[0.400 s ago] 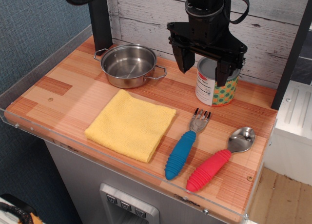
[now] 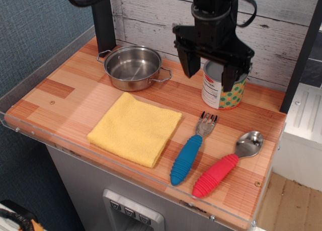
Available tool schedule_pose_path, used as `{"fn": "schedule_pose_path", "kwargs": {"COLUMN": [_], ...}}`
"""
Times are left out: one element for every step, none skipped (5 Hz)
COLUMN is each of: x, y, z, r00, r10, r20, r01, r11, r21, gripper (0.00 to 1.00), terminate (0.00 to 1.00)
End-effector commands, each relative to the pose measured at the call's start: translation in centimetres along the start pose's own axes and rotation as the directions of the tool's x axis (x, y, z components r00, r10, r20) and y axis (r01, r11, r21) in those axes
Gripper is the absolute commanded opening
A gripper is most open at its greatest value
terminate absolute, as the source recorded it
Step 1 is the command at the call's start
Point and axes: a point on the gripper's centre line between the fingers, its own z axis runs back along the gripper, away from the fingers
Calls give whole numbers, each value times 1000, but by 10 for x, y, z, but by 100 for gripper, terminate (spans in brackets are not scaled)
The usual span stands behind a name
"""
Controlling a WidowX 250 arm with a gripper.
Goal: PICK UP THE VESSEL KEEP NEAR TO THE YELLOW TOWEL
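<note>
The pot [image 2: 133, 69] will sit level when the robot's gripper lowers it onto the yellow towel [image 2: 135, 129], because the towel lies folded in a smooth, flat pad.
The vessel [image 2: 133, 67] is a small shiny steel pot with two wire loop handles, standing empty at the back left of the wooden table. The yellow towel [image 2: 135, 128] lies flat just in front of it, a narrow strip of wood between them. My black gripper [image 2: 209, 72] hangs open and empty above the table at the back, to the right of the pot and in front of the tin can. Its two fingers are spread wide apart.
A tin can [image 2: 224, 86] with a green-orange dotted label stands behind the gripper. A blue-handled fork [image 2: 189, 151] and a red-handled spoon [image 2: 226, 164] lie at the front right. A black post [image 2: 103, 20] rises behind the pot. A clear rim [image 2: 126, 166] edges the table.
The gripper has shifted very slightly, staying open above the table. Nothing on the table has moved.
</note>
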Motion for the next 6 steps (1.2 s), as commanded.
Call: {"fn": "schedule_pose_path", "kwargs": {"x": [-2, -10, -11, -15, -18, -14], "y": [47, 72, 99, 114, 132, 140], "z": [8, 9, 2, -5, -13, -22], "r00": [998, 996, 997, 985, 981, 966], "r10": [-68, -89, -45, -133, -157, -226], "r20": [-1, -22, -66, -109, -117, -124], "r01": [68, 91, 52, 150, 173, 244], "r11": [997, 992, 992, 975, 975, 957], "r21": [36, 84, 116, 164, 138, 157], "gripper": [100, 100, 100, 100, 100, 100], "terminate": [0, 0, 0, 0, 0, 0]}}
